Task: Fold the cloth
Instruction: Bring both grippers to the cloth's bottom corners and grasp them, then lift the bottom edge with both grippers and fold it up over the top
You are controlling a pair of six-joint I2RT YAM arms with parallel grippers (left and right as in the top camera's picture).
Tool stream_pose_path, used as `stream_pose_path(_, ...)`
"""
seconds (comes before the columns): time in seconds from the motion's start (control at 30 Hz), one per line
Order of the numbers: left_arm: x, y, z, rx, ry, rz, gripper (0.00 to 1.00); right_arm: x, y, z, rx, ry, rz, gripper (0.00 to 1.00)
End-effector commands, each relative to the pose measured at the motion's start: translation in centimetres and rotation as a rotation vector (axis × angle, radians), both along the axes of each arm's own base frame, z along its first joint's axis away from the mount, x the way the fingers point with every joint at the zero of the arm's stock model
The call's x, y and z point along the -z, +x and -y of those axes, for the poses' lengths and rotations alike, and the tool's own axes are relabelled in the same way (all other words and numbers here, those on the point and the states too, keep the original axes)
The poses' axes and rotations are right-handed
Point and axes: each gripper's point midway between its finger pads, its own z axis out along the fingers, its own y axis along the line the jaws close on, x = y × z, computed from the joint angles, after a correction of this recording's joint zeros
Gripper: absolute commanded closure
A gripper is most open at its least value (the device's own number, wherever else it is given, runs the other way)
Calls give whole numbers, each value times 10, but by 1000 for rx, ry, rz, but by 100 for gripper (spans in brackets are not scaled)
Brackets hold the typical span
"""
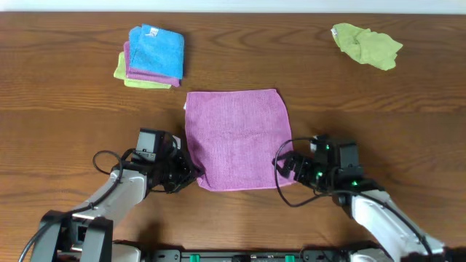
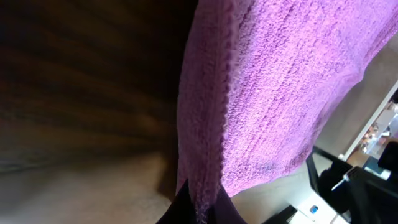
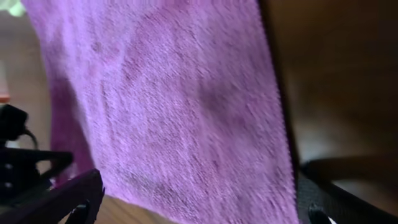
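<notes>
The robot's left gripper alone holds the purple cloth's near edge [image 1: 207, 186], so its right gripper should pinch the loose near corner [image 1: 293, 180] in its open fingers before folding.
The purple cloth [image 1: 237, 138] lies spread flat on the table's middle, with a small white tag on its far left edge. My left gripper [image 1: 194, 175] is at the cloth's near left corner. In the left wrist view its jaws [image 2: 200, 208] are shut on the cloth's hemmed edge [image 2: 273, 93], which rises from them. My right gripper [image 1: 286, 169] is at the near right corner. In the right wrist view its fingers [image 3: 199, 208] stand wide apart, with the cloth [image 3: 174, 106] filling the space between them.
A stack of folded cloths [image 1: 151, 57], blue on top over purple and lime-green, sits at the far left. A crumpled lime-green cloth [image 1: 366, 45] lies at the far right. The table [image 1: 65, 124] is brown wood.
</notes>
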Motion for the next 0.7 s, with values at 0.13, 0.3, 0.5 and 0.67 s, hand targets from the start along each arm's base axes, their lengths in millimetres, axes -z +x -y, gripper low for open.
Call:
stream_pose_path(0.13,-2,-3,1,14,-34,-7,94,46,-33,10,35,-41,-190,15)
stream_pose_path(0.3,-6,3,-6,-6,-62,5,94,46,-33,10,35,-41,-189,25)
stream_pose_path(0.5,-7,4,-7,-10,-69,9,94,46,-31,4,10,-61,-162,31)
stream_pose_path(0.67,-7,4,-7,-11,-69,9,94,46,-29,1,3,-74,-147,36)
